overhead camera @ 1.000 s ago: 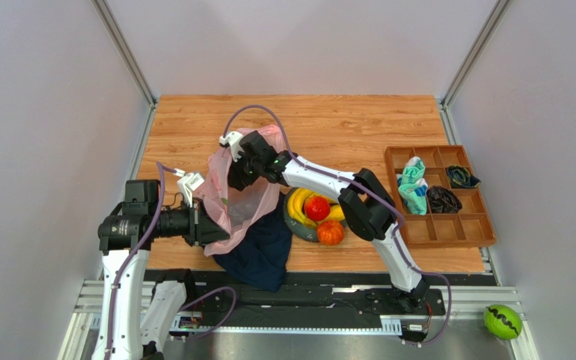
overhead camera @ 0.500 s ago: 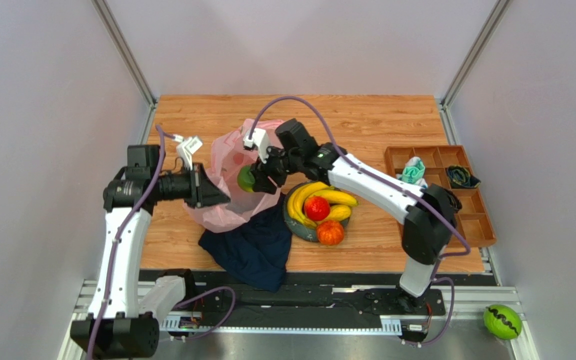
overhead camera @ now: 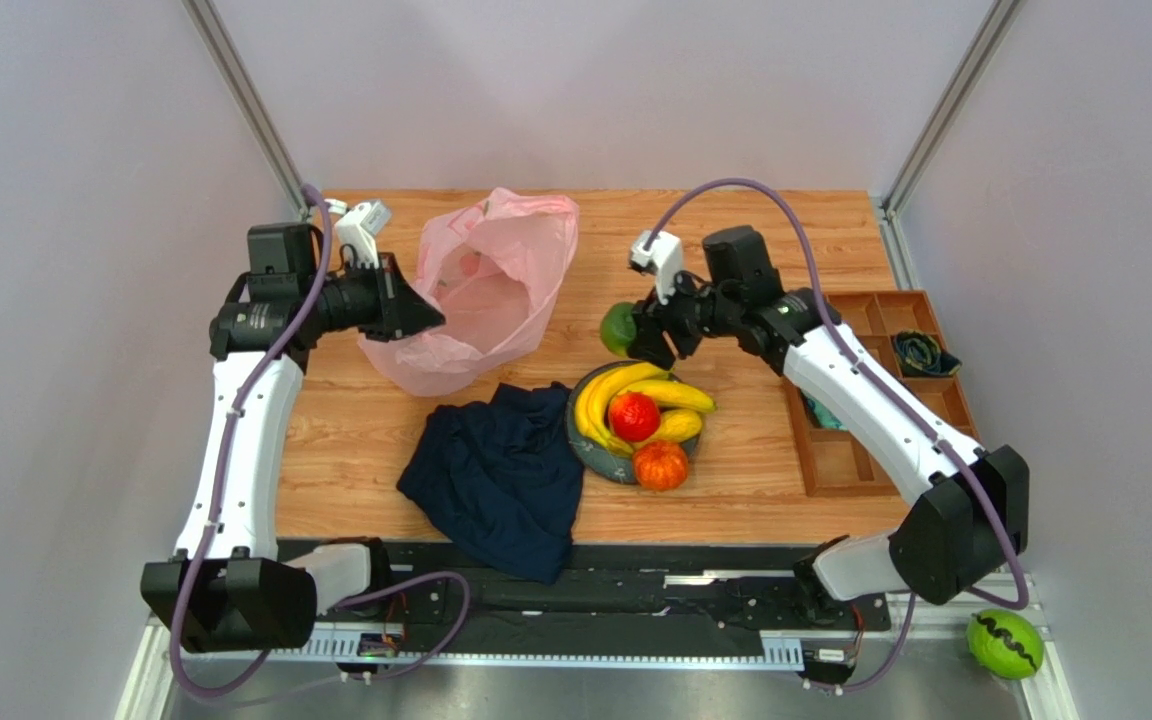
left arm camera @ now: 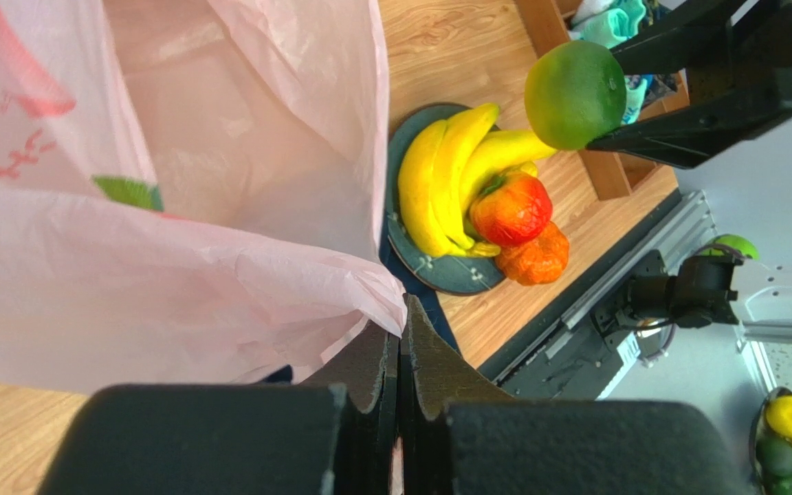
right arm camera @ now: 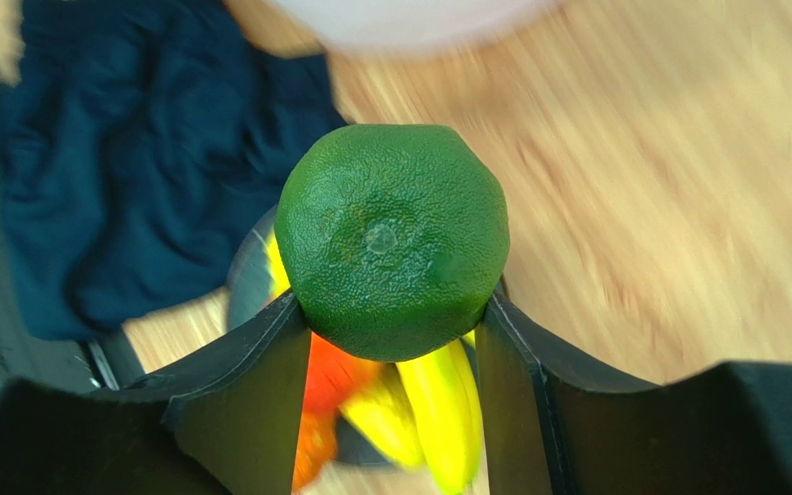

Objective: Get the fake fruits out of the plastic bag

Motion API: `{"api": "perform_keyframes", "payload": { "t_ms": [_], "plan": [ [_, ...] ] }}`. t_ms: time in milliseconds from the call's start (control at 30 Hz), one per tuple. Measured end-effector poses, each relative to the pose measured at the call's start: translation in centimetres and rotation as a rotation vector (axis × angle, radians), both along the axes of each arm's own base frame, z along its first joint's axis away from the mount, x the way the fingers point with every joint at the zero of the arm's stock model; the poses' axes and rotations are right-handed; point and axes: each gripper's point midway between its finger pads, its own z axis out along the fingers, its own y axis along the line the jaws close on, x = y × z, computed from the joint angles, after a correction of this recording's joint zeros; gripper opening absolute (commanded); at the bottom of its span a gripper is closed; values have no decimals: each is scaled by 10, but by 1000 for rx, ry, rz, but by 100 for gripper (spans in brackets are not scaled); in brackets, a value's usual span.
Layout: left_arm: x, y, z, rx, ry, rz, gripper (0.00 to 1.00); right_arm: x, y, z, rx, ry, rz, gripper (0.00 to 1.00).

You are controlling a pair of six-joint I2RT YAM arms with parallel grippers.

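I keep my right gripper heading for the plate, with the green round fruit (overhead camera: 618,327) clear of the pink bag, and release it on the yellow banana bunch (overhead camera: 659,387).
The pink plastic bag (overhead camera: 485,293) stands open at the back left, and my left gripper (overhead camera: 429,312) is shut on its near edge (left arm camera: 379,294). My right gripper (overhead camera: 639,336) is shut on a green round fruit (right arm camera: 392,237), holding it in the air just beyond the far rim of the dark grey plate (overhead camera: 585,438). On the plate lie a yellow banana bunch (overhead camera: 620,402), a red fruit (overhead camera: 633,416) and an orange one (overhead camera: 660,467). The left wrist view shows the green fruit (left arm camera: 574,93) above the bananas (left arm camera: 441,170). The bag's inside is mostly hidden.
A dark navy cloth (overhead camera: 500,477) lies crumpled at the front, left of the plate. A wooden compartment tray (overhead camera: 905,443) with small cloths sits at the right edge. A green ball (overhead camera: 1004,642) rests off the table at the front right.
My right gripper drew the green fruit out of the bag and carried it right toward the plate. My left arm moved straight back, pulling the bag off the cloth.
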Motion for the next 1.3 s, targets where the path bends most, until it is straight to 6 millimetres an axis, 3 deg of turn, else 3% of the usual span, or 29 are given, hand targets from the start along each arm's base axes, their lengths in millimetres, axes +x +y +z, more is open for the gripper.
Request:
{"api": "perform_keyframes", "payload": {
  "t_ms": [33,133,300,600,700,833,1300],
  "plan": [
    [1,1,-1,3,3,3,0,3,-16,-13,-21,23,-46,16],
    [4,2,-4,10,11,10,0,1,-39,-39,-67,71,-107,16],
    [5,4,-5,14,10,18,0,-10,-49,-68,-116,120,-125,16],
    [3,9,-11,14,23,37,0,-6,-59,-95,-164,154,-169,19],
    [1,10,-14,14,31,41,0,0,-58,-97,-156,145,-178,25],
    [-2,11,-16,14,31,45,0,3,-57,-98,-150,143,-185,46],
    [-11,11,-22,14,39,43,0,-1,-57,-98,-144,166,-184,62]
  ]
}}
